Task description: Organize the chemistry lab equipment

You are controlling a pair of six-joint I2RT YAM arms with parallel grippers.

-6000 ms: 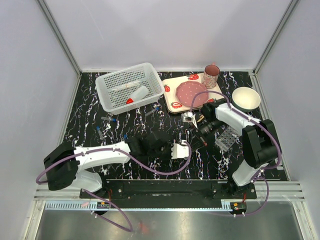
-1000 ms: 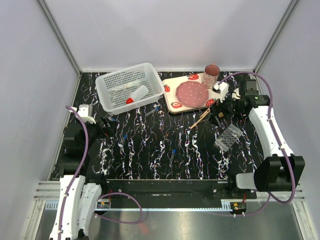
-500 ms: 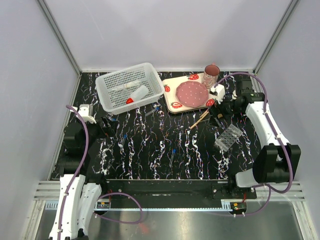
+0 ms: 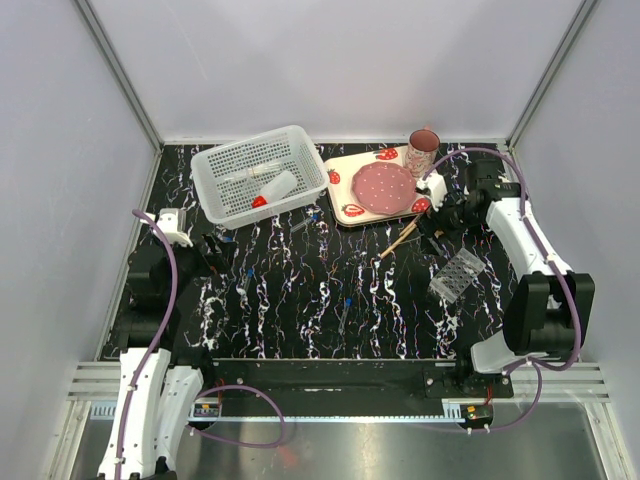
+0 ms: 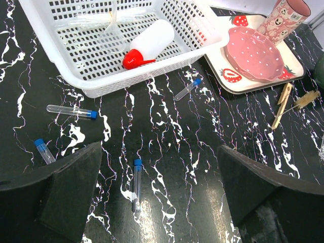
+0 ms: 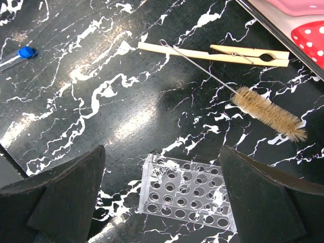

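Note:
The wire brush's bristles (image 6: pixel 271 114) are clear of the clothespin and tube rack. I keep moving my right gripper toward the bristles (image 6: pixel 249 99) and close it once its fingers are on both sides of them.
A white squeeze bottle (image 5: pixel 152 39) with a red cap lies in the white basket (image 5: pixel 66 76) beside clear tubes. Several blue-capped vials lie loose on the table, one (image 5: pixel 136 183) between my left fingers, others at the left (image 5: pixel 73 111) and near the basket (image 5: pixel 188 89). My left gripper (image 5: pixel 160 149) hangs open above them, holding nothing. A clear grid tube rack (image 6: pixel 190 195) stands upright under my open right gripper (image 6: pixel 162 152). A wooden clothespin (image 6: pixel 212 53) and a wire brush (image 6: pixel 268 111) lie just beyond it.
The strawberry-print tray (image 4: pixel 345 190) with a pink plate (image 4: pixel 384 186) and a mug (image 4: pixel 423 152) stands at the back, right of the basket (image 4: pixel 262 172). In the top view my left gripper (image 4: pixel 215 247) is at the left and my right gripper (image 4: pixel 433 222) by the tray's corner.
My right arm has drawn its wrist right and farther back, toward the tray's corner. The left arm has moved from near the table's centre out to the left. Both grippers stay open.

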